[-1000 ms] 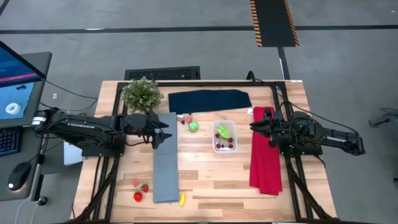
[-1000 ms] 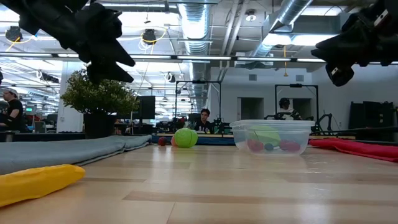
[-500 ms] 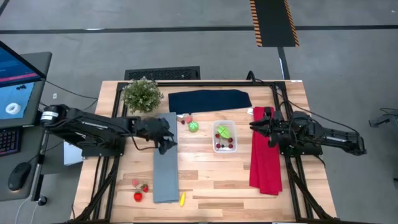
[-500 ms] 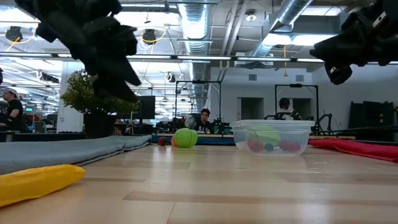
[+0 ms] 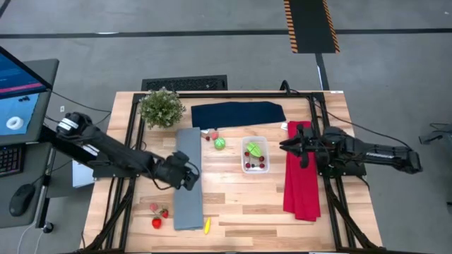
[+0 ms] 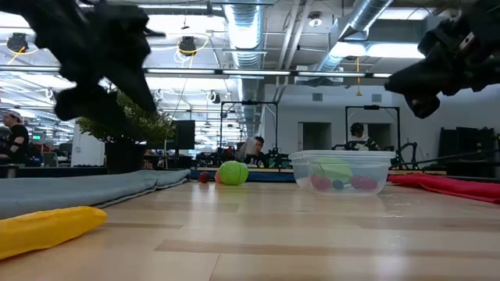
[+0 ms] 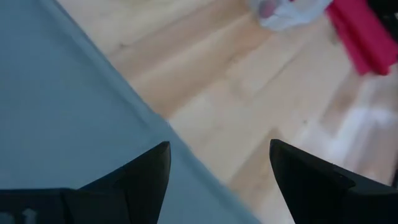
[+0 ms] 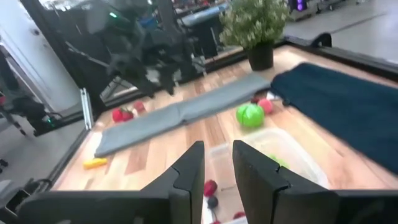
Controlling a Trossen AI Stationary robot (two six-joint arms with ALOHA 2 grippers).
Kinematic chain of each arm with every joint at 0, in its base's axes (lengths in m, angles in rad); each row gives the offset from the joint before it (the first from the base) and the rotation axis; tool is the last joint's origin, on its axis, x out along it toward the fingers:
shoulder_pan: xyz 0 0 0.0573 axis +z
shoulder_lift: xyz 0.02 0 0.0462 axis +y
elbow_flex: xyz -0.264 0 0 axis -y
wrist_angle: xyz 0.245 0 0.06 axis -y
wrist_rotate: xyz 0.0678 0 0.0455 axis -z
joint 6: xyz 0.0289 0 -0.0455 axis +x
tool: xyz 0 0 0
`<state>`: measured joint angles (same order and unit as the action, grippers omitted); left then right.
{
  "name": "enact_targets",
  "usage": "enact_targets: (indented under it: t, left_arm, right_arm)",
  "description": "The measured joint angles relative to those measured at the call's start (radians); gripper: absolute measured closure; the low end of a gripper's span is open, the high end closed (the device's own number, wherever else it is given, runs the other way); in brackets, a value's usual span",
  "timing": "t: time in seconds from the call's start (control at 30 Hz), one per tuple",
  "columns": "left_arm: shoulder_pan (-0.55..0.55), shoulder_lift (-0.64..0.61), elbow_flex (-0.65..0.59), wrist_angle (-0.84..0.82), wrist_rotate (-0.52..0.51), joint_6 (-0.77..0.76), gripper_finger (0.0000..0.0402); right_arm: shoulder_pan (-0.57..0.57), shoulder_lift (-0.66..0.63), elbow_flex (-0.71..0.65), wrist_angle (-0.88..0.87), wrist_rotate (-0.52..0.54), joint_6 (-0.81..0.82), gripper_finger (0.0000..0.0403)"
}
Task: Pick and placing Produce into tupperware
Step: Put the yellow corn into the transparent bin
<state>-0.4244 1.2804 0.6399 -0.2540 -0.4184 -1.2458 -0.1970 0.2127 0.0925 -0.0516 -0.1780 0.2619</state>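
Note:
The yellow piece lies clear of the grey cloth's edge, so my left gripper keeps going toward it with open fingers and closes across its narrow middle.
The clear tupperware stands right of the table's middle with a lime-green piece and dark red cherries inside. A green ball and a small red piece lie to its left. Two red strawberries and a yellow piece lie near the front edge. My left gripper hovers open over the grey cloth, with nothing between its fingers. My right gripper hangs just right of the tupperware, above the red cloth's far end. Its fingers stand a little apart with nothing between them.
A potted plant stands at the far left and a navy cloth lies along the far edge. The red cloth runs down the right side. The grey cloth runs from far to near, left of centre. Bare wood lies between the two cloths.
My left gripper has swung toward the table's near edge along the grey cloth, sinking a little and rolling about its own axis. Its fingers stay apart. No produce has moved.

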Motion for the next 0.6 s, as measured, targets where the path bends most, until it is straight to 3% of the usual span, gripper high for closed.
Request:
enact_targets:
  t: [0.2,0.33,0.6]
  left_arm:
    - [-0.141,0.018,0.001,0.042,-0.132,-0.158,0.0139]
    - [-0.205,0.097,0.031,0.056,-0.19,-0.222,0.0139]
    - [-0.248,0.379,0.324,-0.058,-0.19,-0.182,0.0139]
  right_arm:
    - [0.0,0.054,0.0,0.0,0.0,0.0,0.0296]
    - [0.0,0.077,0.0,0.001,0.0,0.001,0.0296]
    - [0.0,0.096,0.0,0.002,0.001,0.007,0.0296]
